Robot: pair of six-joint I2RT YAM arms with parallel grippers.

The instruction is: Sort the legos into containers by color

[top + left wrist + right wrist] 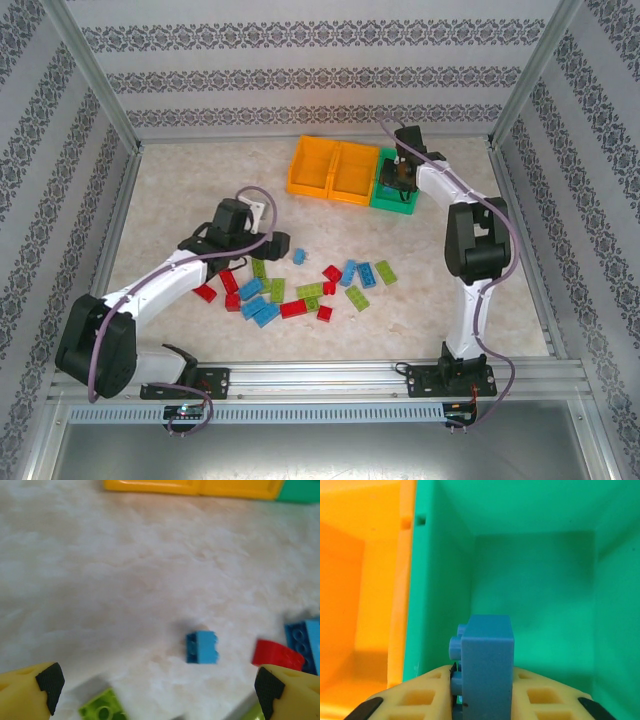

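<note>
Next, I push the bins closer with my right gripper, as my left gripper is far from the green bin and will bring the small blue brick next.
Red, blue and light green legos lie scattered on the table between the arms. My left gripper hovers open at the pile's back edge, left of its middle. In its wrist view the left gripper frames a small blue brick, with a green brick by the left fingertip and a red brick by the right one. The containers stand at the back: two orange bins and a green bin. My right gripper is over the green bin, shut on a blue brick.
Patterned walls and metal posts enclose the table. The orange bin borders the green one on its left. Bare tabletop lies between the pile and the bins. Another blue brick lies at the left wrist view's right edge.
</note>
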